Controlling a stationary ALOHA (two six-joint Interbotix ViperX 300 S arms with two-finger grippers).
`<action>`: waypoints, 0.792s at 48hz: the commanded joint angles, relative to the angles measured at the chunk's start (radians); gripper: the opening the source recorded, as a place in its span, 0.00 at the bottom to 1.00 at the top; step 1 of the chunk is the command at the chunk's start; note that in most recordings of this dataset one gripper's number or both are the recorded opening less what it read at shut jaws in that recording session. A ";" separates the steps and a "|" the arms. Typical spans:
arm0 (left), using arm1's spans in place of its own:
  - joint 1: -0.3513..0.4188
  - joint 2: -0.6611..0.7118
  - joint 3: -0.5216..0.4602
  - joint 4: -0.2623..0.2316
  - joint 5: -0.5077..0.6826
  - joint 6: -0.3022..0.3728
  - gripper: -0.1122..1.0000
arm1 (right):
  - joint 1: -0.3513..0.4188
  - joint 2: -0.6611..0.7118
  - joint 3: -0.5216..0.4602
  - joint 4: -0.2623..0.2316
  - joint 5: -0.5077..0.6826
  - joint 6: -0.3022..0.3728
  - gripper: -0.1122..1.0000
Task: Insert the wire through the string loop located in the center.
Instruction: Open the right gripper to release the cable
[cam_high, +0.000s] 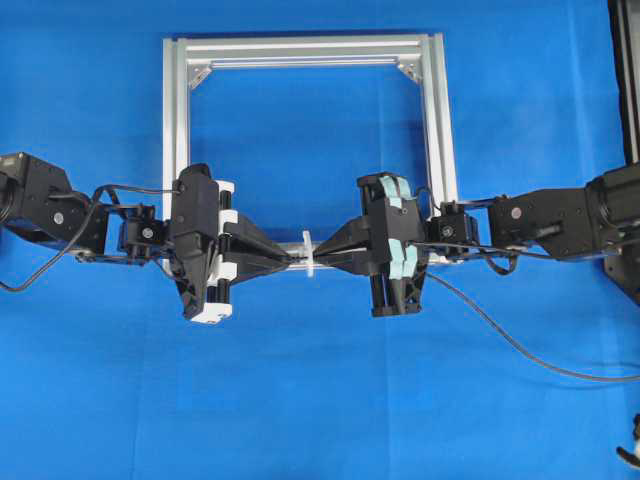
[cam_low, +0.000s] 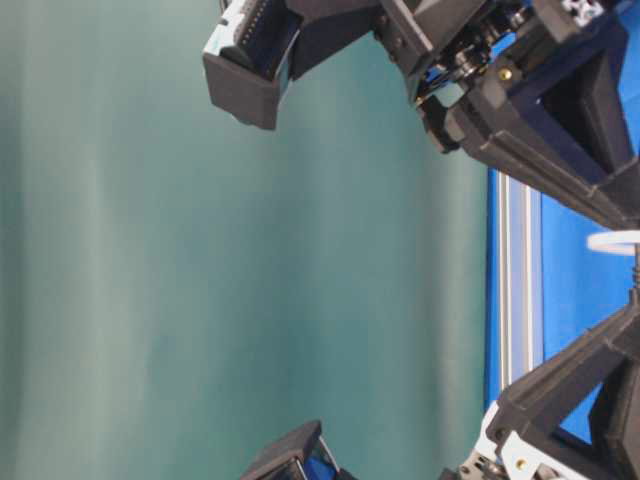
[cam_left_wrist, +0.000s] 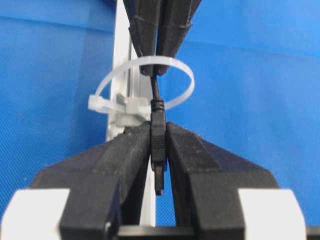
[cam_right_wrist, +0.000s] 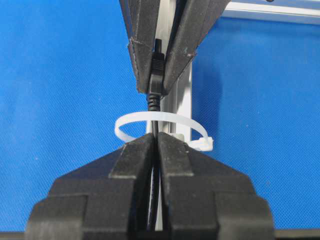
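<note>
Next, my right gripper opens first, since it pins the wire (cam_left_wrist: 155, 81) short of the string loop, and then my left gripper will pull the black plug (cam_left_wrist: 158, 106) away.
The white string loop (cam_high: 308, 255) stands on the near bar of the aluminium frame (cam_high: 440, 120), between both grippers. In the left wrist view, the left gripper (cam_left_wrist: 158, 131) is shut on the black plug (cam_left_wrist: 158, 142) of the wire, whose black tip points back between the fingers. The thin wire (cam_left_wrist: 154, 90) runs through the string loop (cam_left_wrist: 107, 82) to the right gripper's fingertips (cam_left_wrist: 172, 45) beyond it. In the right wrist view, the right gripper (cam_right_wrist: 156, 140) is shut on the wire just short of the string loop (cam_right_wrist: 160, 116). The rest of the wire (cam_high: 520, 345) trails off right.
The square aluminium frame lies flat on the blue table cover (cam_high: 320, 400). A black upright post (cam_high: 625, 80) stands at the right edge. Both arms reach in from the sides, and a robot cable (cam_high: 30, 272) hangs at the left.
</note>
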 joint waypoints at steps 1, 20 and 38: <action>0.002 -0.012 -0.014 0.000 -0.005 -0.002 0.18 | -0.002 -0.011 -0.014 0.002 -0.011 0.002 0.08; 0.003 -0.012 -0.014 0.000 -0.006 -0.002 0.18 | -0.003 -0.011 -0.012 0.003 -0.005 0.003 0.16; 0.003 -0.012 -0.015 0.000 -0.006 -0.002 0.18 | -0.003 -0.011 -0.012 0.006 0.031 0.003 0.97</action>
